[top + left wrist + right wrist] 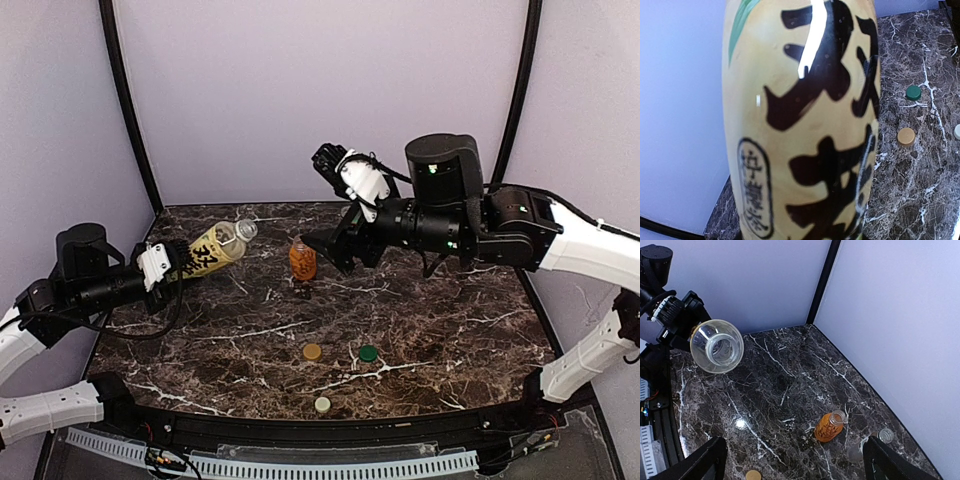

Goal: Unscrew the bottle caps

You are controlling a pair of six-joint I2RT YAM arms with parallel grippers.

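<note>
Next, my right gripper takes the bottle's neck [246, 230] and stands the bottle upright, since my left gripper holds the yellow-labelled bottle tilted by the bottle's base [184, 262].
My left gripper [172, 263] is shut on the base of the taller yellow-labelled bottle [213, 248] and holds it tilted above the table, open mouth towards the right arm. Its label fills the left wrist view [800, 120] and hides the fingers; its open mouth faces the right wrist view [717, 346]. The short orange bottle [302, 260] stands uncapped on the table, also in the right wrist view [830, 426]. My right gripper [335, 250] is open and empty above the table just right of it [792, 462]. A third uncapped bottle [879, 437] stands partly behind my right finger.
Three loose caps lie on the near middle of the marble table [450, 330]: a tan cap [312, 351], a green cap [368, 353] and a white cap [322, 404]. They also show in the left wrist view: green [913, 92], tan [906, 136]. Pale walls enclose the back and sides.
</note>
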